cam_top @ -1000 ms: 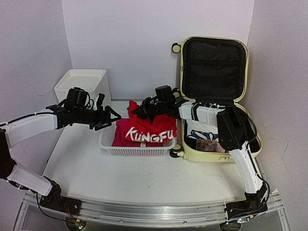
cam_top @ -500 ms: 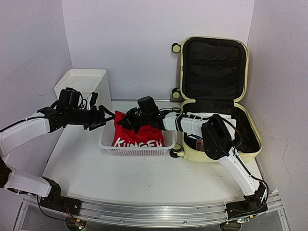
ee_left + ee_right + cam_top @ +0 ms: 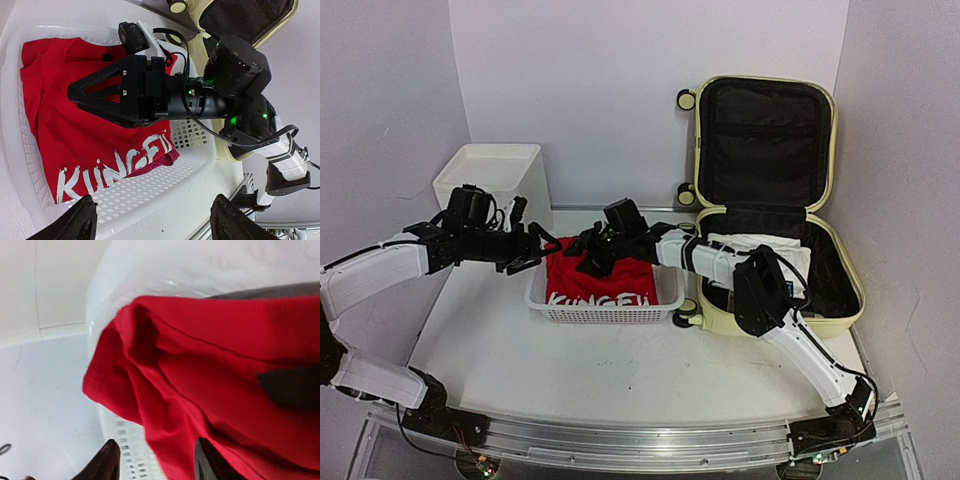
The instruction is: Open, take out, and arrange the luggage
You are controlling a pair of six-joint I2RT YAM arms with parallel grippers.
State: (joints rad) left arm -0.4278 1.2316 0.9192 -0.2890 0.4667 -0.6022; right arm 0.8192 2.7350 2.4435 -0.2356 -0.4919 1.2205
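Observation:
The red shirt's under layer (image 3: pixel 167 159) shows past the shirt's lettered edge near the suitcase, so my right gripper should pinch the lettered corner (image 3: pixel 166 143) there and pull it straight.
The luggage (image 3: pixel 850 300), a pale yellow suitcase, lies open at the right with its black-lined lid (image 3: pixel 765 140) standing up; its corner (image 3: pixel 224 152) shows in the left wrist view. White folded clothing (image 3: pixel 750 250) lies in its lower half. A red shirt (image 3: pixel 595 285) with white lettering rests in the white perforated basket (image 3: pixel 605 312). My right gripper (image 3: pixel 588 250) hovers over the shirt's back edge, open, with red cloth (image 3: pixel 200 390) loose under its spread jaws (image 3: pixel 157 462). My left gripper (image 3: pixel 535 250) is open at the basket's left end, above its near rim (image 3: pixel 155 225).
A white plastic box (image 3: pixel 490 175) stands at the back left behind my left arm. The basket sits against the suitcase's left side. Walls close the table on the left, back and right. My right arm stretches across from the suitcase to the basket.
My right gripper carried the red shirt left and down into the basket, then opened off it. The shirt has sunk lower in the basket. My left gripper has barely shifted.

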